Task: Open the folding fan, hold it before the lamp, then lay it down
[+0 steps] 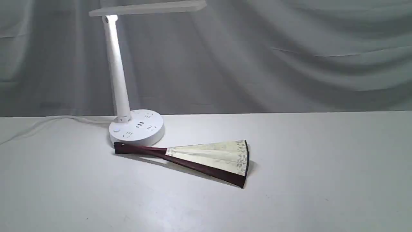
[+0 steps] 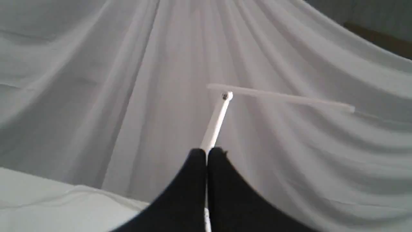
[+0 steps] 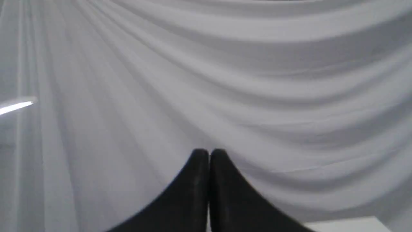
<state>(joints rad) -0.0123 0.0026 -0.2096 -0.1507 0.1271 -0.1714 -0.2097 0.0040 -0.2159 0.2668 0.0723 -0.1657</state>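
Note:
The folding fan's pivot end lies tight up against the lamp's base, so the robot's left gripper should pull the maroon ribs away from the base before it opens the fan.
The folding fan lies on the white table, only slightly spread, its cream leaf pointing right and its dark maroon ribs meeting at a pivot near the lamp's base. The white lamp stands at the back left, its bar head lit at the top; its stem and head also show in the left wrist view. Neither gripper appears in the exterior view. My left gripper is shut with its black fingers pressed together, holding nothing. My right gripper is likewise shut and holds nothing. Both face the curtain.
A grey draped curtain hangs behind the table. The lamp's white cord runs left along the table's back edge. The tip of the lamp's head shows in the right wrist view.

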